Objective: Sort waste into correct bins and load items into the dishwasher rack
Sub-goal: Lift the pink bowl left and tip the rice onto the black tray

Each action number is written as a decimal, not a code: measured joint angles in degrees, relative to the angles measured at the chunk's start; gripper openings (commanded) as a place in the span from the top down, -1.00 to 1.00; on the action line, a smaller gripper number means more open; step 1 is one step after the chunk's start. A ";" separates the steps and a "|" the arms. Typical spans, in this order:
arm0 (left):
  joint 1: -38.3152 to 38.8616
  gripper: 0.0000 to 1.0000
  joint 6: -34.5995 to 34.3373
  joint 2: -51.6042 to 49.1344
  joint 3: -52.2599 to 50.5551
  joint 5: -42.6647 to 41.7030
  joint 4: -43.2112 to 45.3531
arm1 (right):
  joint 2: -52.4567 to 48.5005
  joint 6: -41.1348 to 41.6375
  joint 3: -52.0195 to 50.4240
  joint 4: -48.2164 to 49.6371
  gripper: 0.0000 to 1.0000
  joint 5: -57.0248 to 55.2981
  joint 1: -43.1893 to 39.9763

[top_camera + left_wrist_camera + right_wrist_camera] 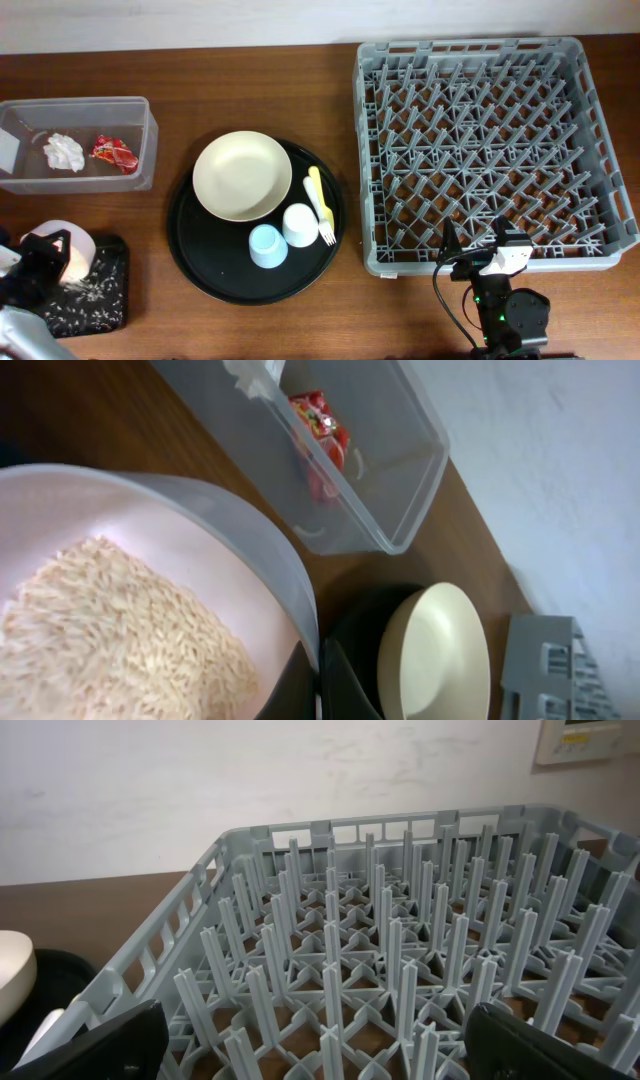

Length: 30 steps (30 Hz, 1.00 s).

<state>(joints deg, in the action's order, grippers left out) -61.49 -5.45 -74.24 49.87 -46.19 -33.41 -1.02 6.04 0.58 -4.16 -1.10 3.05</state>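
Observation:
Rice grains (130, 635) are in the small pink bowl, so next my left gripper tilts the bowl steeply over the shallow black bin (102, 305) before it takes the bowl away.
My left gripper (52, 245) (320, 685) is shut on the rim of the small pink bowl (75, 250) (170, 520), held tilted over the shallow black bin (108, 300). Rice grains (110, 630) lie in the bowl, and some are scattered in the bin (75, 298). The clear tub (150, 135) (400, 510) holds the white tissue (63, 152) and red wrapper (114, 152) (322, 430). The cream bowl (240, 175) (440, 650), white cup (300, 224), blue cup (266, 245) and yellow fork (320, 205) sit on the round tray. My right gripper (473, 236) (320, 1040) is open and empty at the front edge of the grey rack (490, 140) (350, 920).
The large round black tray (200, 255) lies in the middle of the brown table, between the bins and the rack. A white wall runs along the table's far edge.

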 measured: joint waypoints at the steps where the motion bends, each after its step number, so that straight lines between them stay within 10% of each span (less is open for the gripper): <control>1: 0.00 0.99 0.42 -3.08 -0.04 -1.84 2.01 | 0.00 0.00 0.00 0.02 -0.96 0.00 0.00; 18: -13.27 1.00 14.16 -15.08 -0.17 -38.05 -0.42 | 0.00 0.00 0.00 0.02 -0.96 0.00 0.00; 30: -20.61 0.99 14.73 -15.67 -0.17 -42.14 0.46 | 0.00 0.02 0.00 0.02 -0.96 0.02 0.00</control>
<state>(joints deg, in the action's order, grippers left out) -82.11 9.28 -89.91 49.69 -88.33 -32.95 -1.02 6.07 0.58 -4.14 -1.08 3.05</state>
